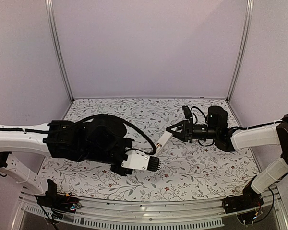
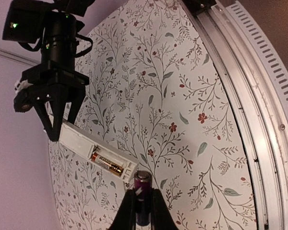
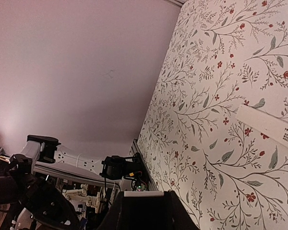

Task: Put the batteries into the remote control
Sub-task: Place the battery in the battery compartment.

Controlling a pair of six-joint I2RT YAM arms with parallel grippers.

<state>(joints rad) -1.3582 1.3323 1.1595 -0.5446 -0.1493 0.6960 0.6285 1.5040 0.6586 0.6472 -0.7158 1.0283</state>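
Note:
I should keep moving my left gripper into the bay and let go there, because the purplish battery's tip (image 2: 143, 176) is free and the slot (image 2: 115, 159) beside the brass-toned battery is open.
The white remote control (image 2: 84, 146) is held in the air, tilted, with its battery bay open and facing up. A brass-toned battery (image 2: 107, 164) lies in the bay. My right gripper (image 2: 57, 125) is shut on the remote's far end; its own view shows only the remote's white end edge (image 3: 143, 193) between its fingers. My left gripper (image 2: 143, 199) is shut on the dark purplish battery (image 2: 143, 184), whose tip is just below the remote's near end. In the top view the remote (image 1: 163, 139) spans from the right gripper (image 1: 173, 128) towards the left gripper (image 1: 154, 159).
A thin flat white cover piece (image 3: 269, 127) lies on the floral table cloth (image 2: 192, 96). The metal rail (image 2: 259, 96) runs along the table's near edge. Pale walls and upright posts (image 1: 57, 48) close in the back and sides.

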